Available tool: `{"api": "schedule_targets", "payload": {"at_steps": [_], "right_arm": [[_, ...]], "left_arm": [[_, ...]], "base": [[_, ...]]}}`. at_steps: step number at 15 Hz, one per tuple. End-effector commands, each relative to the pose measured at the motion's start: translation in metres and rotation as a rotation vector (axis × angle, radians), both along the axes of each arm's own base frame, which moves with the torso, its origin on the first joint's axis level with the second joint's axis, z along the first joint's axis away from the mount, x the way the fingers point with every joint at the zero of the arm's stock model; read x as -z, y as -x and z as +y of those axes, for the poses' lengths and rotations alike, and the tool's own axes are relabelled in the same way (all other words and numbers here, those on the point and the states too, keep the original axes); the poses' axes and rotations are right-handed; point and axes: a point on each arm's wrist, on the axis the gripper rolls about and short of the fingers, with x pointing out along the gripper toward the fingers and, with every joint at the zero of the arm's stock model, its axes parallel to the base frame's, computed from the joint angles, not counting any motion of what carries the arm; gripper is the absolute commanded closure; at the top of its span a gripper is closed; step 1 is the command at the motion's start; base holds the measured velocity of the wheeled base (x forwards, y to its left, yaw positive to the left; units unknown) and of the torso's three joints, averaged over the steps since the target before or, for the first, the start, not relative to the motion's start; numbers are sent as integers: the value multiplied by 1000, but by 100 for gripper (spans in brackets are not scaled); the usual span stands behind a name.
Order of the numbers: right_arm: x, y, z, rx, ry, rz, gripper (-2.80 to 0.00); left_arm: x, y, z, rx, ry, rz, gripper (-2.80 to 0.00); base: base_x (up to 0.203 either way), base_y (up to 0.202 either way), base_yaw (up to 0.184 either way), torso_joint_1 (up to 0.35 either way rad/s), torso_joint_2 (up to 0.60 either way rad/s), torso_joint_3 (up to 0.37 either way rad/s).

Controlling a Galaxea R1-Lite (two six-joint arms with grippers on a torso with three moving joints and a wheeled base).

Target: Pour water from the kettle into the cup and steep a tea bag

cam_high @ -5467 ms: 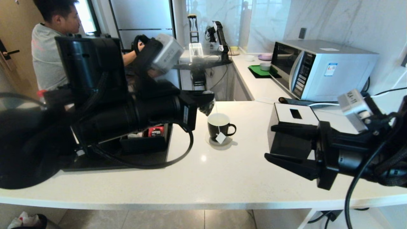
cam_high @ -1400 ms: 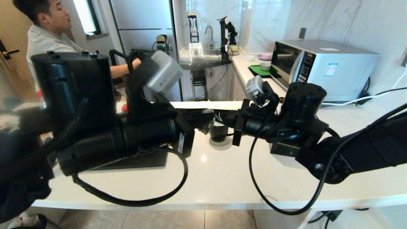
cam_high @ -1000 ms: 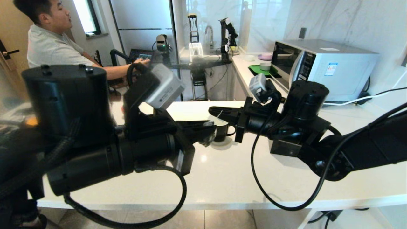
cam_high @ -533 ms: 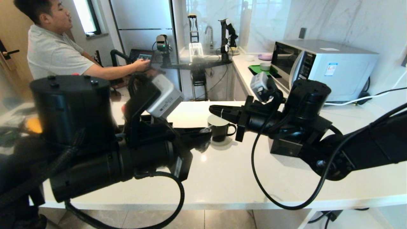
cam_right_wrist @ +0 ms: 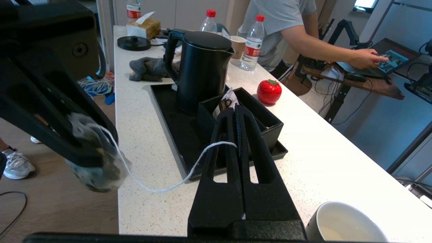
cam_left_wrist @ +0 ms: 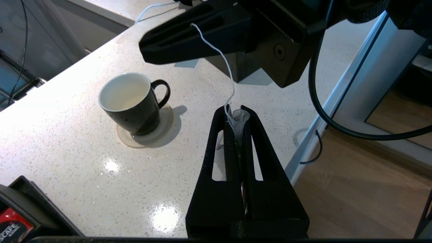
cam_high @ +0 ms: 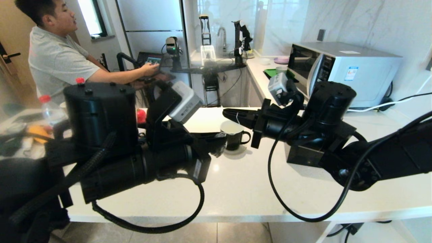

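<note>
The pouch is pinned beside the cup by my left gripper, so that gripper should open and move away. My right gripper should carry the tea bag by its white string.
The black cup with a white inside stands on a pale coaster and holds some liquid. My left gripper is shut on the tea bag, a little above the counter just left of the cup. The pouch of dark leaves bulges from its tips. The bag's white string runs slack to my right gripper, which is shut on it above the cup's far rim. The black kettle stands upright on a black tray; my left arm hides it in the head view.
A black box of sachets sits on the tray beside the kettle. A red strawberry-shaped thing and red-capped bottles stand behind. A microwave and a black box are at the right. A person sits at the back left.
My right arm has come in from the right and shut on the string, which hung down the cup's side before. Over the last second both grippers have barely moved; the left arm shifted slightly.
</note>
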Motion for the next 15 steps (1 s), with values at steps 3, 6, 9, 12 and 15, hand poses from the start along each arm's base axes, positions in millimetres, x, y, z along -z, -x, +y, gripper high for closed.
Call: {"api": "schedule_targets", "payload": {"at_steps": [3,6,9,12,15], "right_arm": [[-5,1,0,-4,-9,-17,0],[-6,1,0,-5,-9,-17,0],[-5,1,0,-5,-8,-16,0],[-5,1,0,-5,-7,-15,0],[-4,0,0,-5,-6,-13,0]], "left_arm": [[2,-6,-5,2,-3,2,0],[2,-7,-7,3,-6,3,0],[3,-9,-9,5,-7,3,0],[3,-11,-12,5,-2,-5,0],[3,-12,-12,5,0,-7,-280]], "base": [[0,0,0,0,0,0],[0,0,0,0,0,0],[0,0,0,0,0,0],[0,0,0,0,0,0],[0,0,0,0,0,0]]}}
